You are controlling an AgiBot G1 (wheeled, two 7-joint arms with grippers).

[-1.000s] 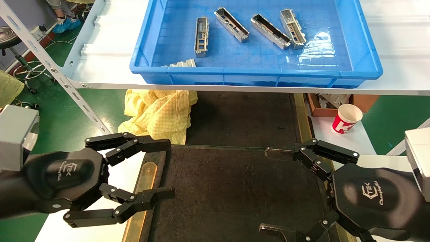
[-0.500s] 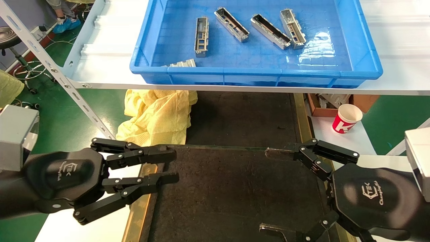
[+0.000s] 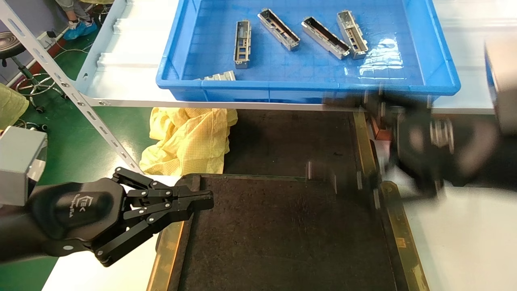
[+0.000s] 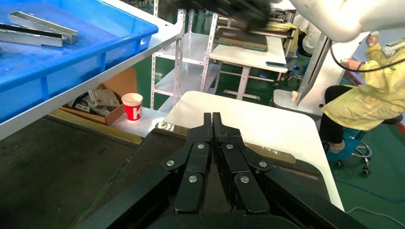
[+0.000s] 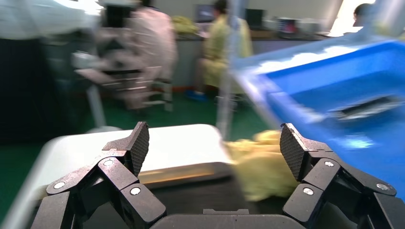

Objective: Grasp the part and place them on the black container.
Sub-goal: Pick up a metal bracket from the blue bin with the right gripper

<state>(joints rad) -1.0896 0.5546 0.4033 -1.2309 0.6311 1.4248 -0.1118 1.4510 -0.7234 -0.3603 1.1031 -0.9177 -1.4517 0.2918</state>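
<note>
The part point(image 3: 325, 37) at the blue bin's middle lies well clear of the bin's sides and my right gripper is wide open, so I should keep going there until my fingers straddle it.
Several silver-grey parts point(image 3: 242, 42) lie in the blue bin point(image 3: 440, 76) on the shelf; one more part point(image 3: 220, 76) shows only partly behind the bin's front wall. The black container point(image 3: 282, 242) lies below, with nothing on it. My left gripper point(image 3: 204, 198) is shut and empty at the container's far-left corner; in the left wrist view this gripper point(image 4: 212, 117) shows its fingers pressed together. My right gripper point(image 3: 339, 139) is a moving blur above the container's far-right edge, just under the bin. In the right wrist view it point(image 5: 215, 148) is wide open and holds nothing.
A yellow cloth point(image 3: 190, 137) lies beyond the container's left side, under the shelf. A red and white paper cup point(image 4: 132, 106) and a cardboard box of scrap stand right of the container. A slanted shelf strut point(image 3: 80, 105) runs on the left. Brass strips point(image 3: 400, 238) edge the container.
The left gripper went from wide open to shut, staying in place. The right arm swung up and away from the container's near right toward the bin, still open.
</note>
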